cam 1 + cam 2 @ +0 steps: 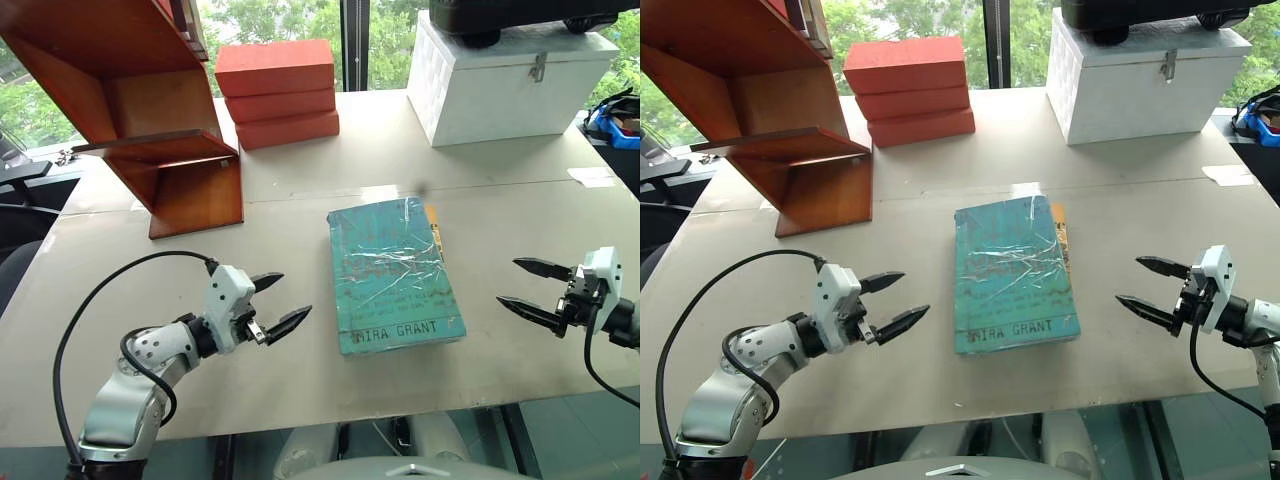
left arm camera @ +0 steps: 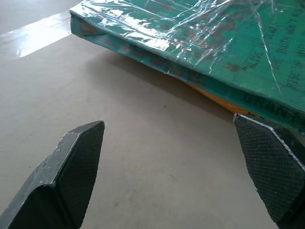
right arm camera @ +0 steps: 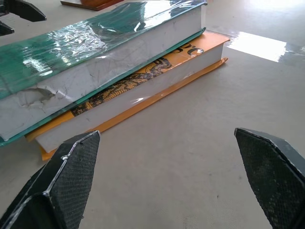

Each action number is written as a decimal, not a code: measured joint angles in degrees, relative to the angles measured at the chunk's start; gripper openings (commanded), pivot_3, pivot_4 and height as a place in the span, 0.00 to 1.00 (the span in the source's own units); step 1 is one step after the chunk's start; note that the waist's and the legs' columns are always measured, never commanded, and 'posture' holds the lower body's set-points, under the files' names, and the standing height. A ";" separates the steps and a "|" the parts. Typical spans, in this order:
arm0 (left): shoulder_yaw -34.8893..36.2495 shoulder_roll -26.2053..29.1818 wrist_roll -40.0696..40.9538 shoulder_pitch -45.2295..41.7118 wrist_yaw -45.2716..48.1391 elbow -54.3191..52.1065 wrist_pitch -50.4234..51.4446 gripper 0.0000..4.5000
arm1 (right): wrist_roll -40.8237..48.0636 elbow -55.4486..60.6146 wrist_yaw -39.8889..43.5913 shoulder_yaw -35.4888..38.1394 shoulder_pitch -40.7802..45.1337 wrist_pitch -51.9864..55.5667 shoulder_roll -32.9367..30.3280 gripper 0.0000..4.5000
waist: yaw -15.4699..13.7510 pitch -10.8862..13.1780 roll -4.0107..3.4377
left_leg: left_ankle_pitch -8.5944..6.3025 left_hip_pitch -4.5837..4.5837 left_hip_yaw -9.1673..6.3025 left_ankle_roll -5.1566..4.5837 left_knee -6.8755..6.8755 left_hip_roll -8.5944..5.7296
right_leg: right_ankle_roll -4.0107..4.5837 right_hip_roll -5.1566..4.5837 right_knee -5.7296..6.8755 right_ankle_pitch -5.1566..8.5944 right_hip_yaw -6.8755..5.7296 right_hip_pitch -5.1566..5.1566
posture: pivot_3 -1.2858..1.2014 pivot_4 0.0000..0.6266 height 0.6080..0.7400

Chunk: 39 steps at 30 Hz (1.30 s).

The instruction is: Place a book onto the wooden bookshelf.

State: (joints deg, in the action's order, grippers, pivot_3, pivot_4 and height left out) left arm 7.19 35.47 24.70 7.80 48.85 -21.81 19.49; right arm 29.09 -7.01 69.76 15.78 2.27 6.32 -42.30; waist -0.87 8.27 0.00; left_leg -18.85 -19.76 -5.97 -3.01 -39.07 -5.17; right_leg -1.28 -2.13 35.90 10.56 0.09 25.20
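I should roll my left gripper and grip the book's edge (image 1: 339, 310) from above and below, because my left gripper's fingers are spread level next to the teal-green book's overhanging edge (image 1: 336, 282).
The teal-green book (image 1: 392, 275) in glossy wrap lies flat in the middle of the table, on top of a yellow-orange book (image 3: 143, 90) whose edge sticks out on the right. The wooden bookshelf (image 1: 130, 110) stands at the far left corner. My left gripper (image 1: 280, 303) hovers open just left of the book, pointing at its near left edge. On the other side my right gripper (image 1: 520, 284) is open too, a short gap from the book and pointing at it. Neither gripper touches the book (image 2: 200, 43).
Three stacked red-orange flat boxes (image 1: 277, 95) sit at the back beside the shelf. A white chest (image 1: 505, 85) stands at the back right with a dark case on top. The table's front edge (image 1: 330, 425) runs close below both grippers.
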 measured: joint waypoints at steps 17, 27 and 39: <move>11.10 17.51 12.78 -9.67 24.80 7.36 -0.70 1.00 | -5.05 7.47 -10.55 -11.32 8.85 6.74 5.76 0.09 | 0.13 0.08 0.02 | 0.00 -0.10 -0.04 0.01 0.08 -0.01 | 0.01 0.01 -0.07 0.01 -0.05 0.12 | 0.52 0.24 1.00; 12.12 19.40 13.59 -10.43 27.92 8.91 0.28 1.00 | -5.28 13.69 -11.65 -18.47 8.86 9.62 10.47 0.04 | 0.21 0.08 0.01 | 0.00 -0.14 -0.03 0.02 0.13 -0.02 | 0.01 0.03 -0.05 0.01 -0.01 0.20 | 0.52 0.24 1.00; 6.40 13.90 10.51 -9.96 15.07 7.49 8.19 1.00 | -4.02 13.65 -10.19 -12.92 8.70 11.54 2.78 0.54 | 0.02 0.11 -0.03 | 0.00 -0.15 -0.04 0.02 0.14 -0.03 | 0.01 0.02 -0.05 0.01 -0.02 0.20 | 0.52 0.24 1.00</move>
State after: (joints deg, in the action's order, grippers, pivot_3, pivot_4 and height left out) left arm 13.59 49.37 35.21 -2.16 63.92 -14.32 27.68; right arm 25.07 6.64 59.57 2.86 10.97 17.86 -39.53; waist -0.85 8.37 -0.02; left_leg -18.85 -19.91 -6.01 -3.00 -38.93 -5.21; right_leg -1.27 -2.11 35.84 10.57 0.07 25.41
